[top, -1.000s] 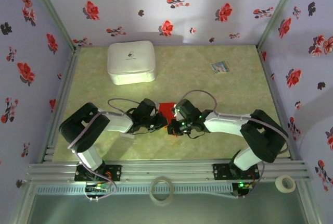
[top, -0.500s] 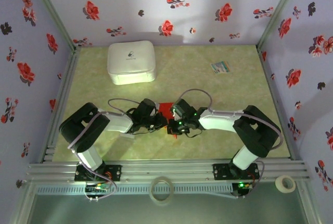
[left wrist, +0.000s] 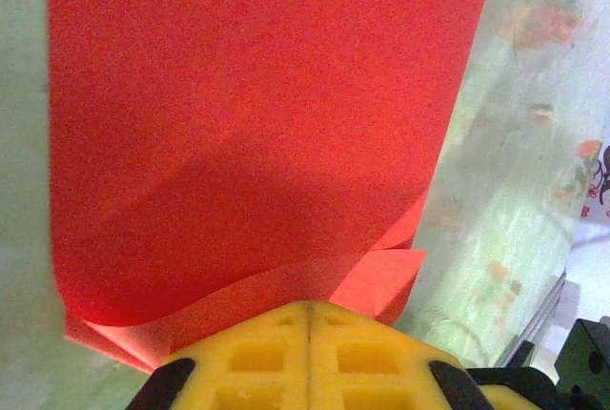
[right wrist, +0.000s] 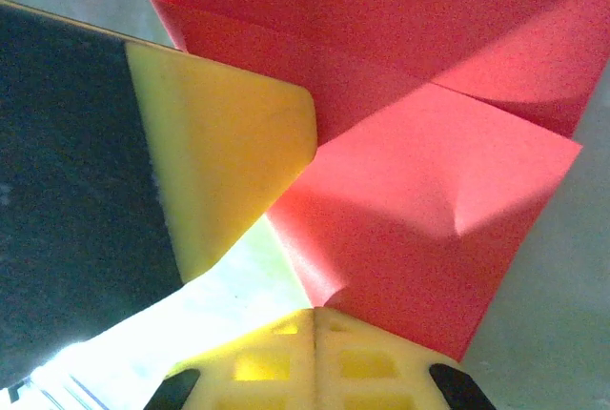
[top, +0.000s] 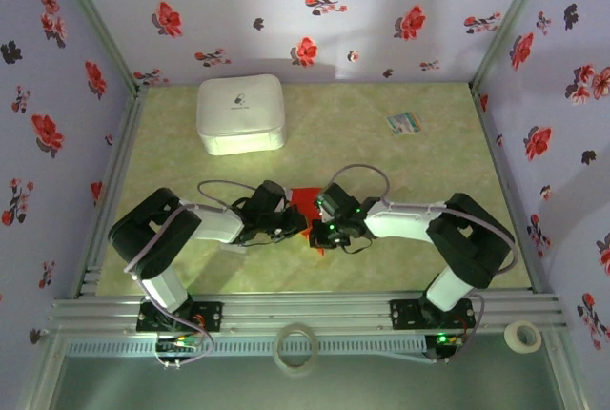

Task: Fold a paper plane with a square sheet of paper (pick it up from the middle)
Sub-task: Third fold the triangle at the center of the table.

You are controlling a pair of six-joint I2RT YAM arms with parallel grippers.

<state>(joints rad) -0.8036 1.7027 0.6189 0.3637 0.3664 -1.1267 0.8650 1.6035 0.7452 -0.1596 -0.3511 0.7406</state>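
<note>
The flap's corner sticks out past the sheet's edge, so next my right gripper moves back and pinches the sheet's folded tip while my left gripper presses on the sheet.
The red square sheet of paper lies mid-table, folded over into layers, and the two wrists cover most of it from above. In the left wrist view the sheet spreads out ahead, with loose layered edges at the tips of my left gripper, which is shut on its near edge. My right gripper is shut on a folded corner of the sheet. The left gripper's yellow finger presses the paper just beside it. Seen from above, the left gripper and right gripper meet tip to tip. The paper plane's shape is hidden.
A white box stands at the back left. A small multicoloured card lies at the back right. Two tape rolls sit by the front rail. Flowered walls close in three sides.
The right arm has drawn its elbow in and its gripper has slid slightly left towards the left gripper. The left arm has stayed put.
</note>
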